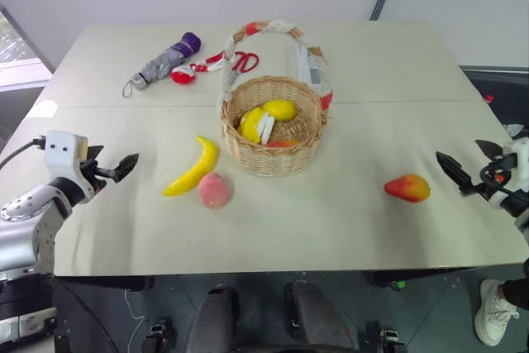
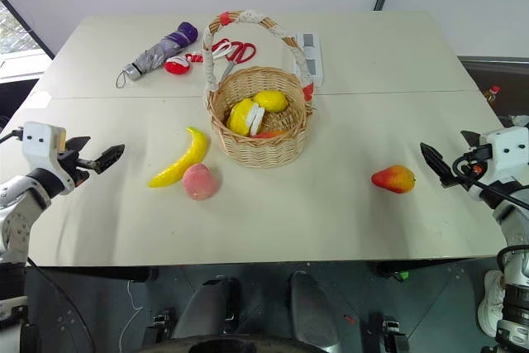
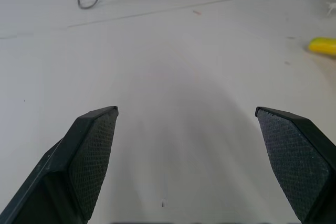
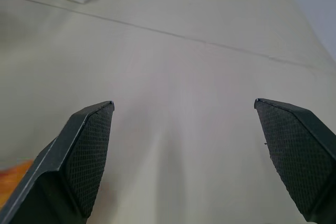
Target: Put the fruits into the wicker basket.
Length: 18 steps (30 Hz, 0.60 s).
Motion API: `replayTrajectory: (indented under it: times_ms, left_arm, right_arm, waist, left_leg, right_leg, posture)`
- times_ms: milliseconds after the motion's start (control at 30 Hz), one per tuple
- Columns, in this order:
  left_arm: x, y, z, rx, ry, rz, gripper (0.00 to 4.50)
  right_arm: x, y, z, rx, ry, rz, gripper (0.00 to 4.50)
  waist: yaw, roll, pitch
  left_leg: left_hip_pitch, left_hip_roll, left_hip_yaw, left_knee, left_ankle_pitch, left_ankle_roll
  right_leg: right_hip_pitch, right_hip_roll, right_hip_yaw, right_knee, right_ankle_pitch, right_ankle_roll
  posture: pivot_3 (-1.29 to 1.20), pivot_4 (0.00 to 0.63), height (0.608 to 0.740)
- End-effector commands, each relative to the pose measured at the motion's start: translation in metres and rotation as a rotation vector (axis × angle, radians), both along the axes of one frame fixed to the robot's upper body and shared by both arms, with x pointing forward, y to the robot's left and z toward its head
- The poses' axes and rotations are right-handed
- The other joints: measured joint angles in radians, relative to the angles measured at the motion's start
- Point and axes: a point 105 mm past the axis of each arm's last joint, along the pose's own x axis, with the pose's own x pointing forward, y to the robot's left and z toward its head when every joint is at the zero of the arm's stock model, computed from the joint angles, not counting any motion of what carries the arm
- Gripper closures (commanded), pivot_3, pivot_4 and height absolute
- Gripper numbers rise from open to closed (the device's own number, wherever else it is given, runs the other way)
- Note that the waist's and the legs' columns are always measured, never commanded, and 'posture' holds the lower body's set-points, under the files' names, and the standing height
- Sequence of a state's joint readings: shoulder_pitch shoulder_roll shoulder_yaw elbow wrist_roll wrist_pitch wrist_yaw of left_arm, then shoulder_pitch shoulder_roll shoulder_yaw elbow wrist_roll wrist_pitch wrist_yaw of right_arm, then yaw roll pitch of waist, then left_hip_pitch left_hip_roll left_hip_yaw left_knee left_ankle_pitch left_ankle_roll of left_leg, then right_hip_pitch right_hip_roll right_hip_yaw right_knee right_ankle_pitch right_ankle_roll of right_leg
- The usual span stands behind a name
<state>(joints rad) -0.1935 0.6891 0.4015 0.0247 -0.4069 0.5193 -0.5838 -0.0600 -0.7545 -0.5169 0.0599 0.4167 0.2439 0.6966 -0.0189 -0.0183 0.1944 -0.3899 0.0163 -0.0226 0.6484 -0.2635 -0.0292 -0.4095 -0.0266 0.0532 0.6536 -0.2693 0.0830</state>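
The way from its open fingers to the banana is clear, so the robot's left gripper keeps going toward it and closes around the banana's middle (image 1: 197,169).
The wicker basket (image 1: 266,155) stands mid-table, its cloth-wrapped handle (image 1: 277,29) arching over it. Inside lie a yellow lemon (image 1: 279,109), a second yellow fruit with white pieces (image 1: 252,124) and something red-orange underneath. A banana (image 1: 193,169) and a pink peach (image 1: 214,190) rest on the table just left of the basket. A red-orange pear (image 1: 407,188) lies to its right. My left gripper (image 1: 126,166) hovers open and empty, left of the banana. My right gripper (image 1: 450,169) is open too, holding nothing, just right of the pear.
At the back of the table (image 1: 331,229) lie a grey folded umbrella (image 1: 165,62), red-handled scissors (image 1: 240,61), a small red-and-white object (image 1: 183,75) and a white power strip (image 1: 307,64). Both grippers are well back from the table's front edge, near its left and right sides.
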Motion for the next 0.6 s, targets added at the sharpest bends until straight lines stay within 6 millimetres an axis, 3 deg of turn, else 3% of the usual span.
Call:
replayTrajectory:
  times_ms: [33, 267, 400, 600]
  left_arm:
    - [0.004, -0.031, 0.026, -0.017, -0.042, -0.117, 0.00]
    - [0.010, -0.080, 0.034, 0.015, 0.061, -0.264, 0.00]
    - [0.020, -0.108, 0.029, 0.019, 0.167, -0.282, 0.00]
    - [0.026, -0.137, 0.015, 0.149, 0.290, -0.326, 0.00]
  right_arm:
    - [-0.004, 0.033, 0.032, -0.047, -0.062, 0.151, 0.04]
    - [-0.033, 0.127, 0.055, -0.073, -0.019, 0.561, 0.04]
    - [-0.052, 0.186, 0.057, -0.078, 0.004, 0.806, 0.04]
    - [-0.054, 0.225, 0.053, -0.067, -0.004, 0.940, 0.04]
  waist:
    - [0.001, 0.000, 0.000]
    - [-0.002, 0.000, 0.000]
    - [-0.001, -0.001, 0.000]
    - [0.001, -0.002, 0.000]
  left_leg:
    - [0.000, 0.000, 0.000, 0.000, 0.000, 0.000]
    - [0.000, 0.000, -0.004, 0.000, 0.000, 0.000]
    - [0.000, -0.001, -0.005, 0.001, 0.000, 0.000]
    - [-0.001, -0.002, -0.005, 0.002, 0.000, 0.000]
  right_leg:
    - [0.000, 0.000, 0.000, 0.000, 0.000, 0.000]
    - [0.000, 0.001, 0.000, 0.000, 0.000, 0.000]
    - [0.000, 0.002, -0.001, 0.000, 0.000, 0.000]
    - [0.000, 0.001, -0.001, 0.000, 0.000, 0.000]
  posture:
    - [0.00, 0.150, 0.740]
    - [0.00, 0.150, 0.740]
    - [0.00, 0.150, 0.740]
    - [0.00, 0.150, 0.740]
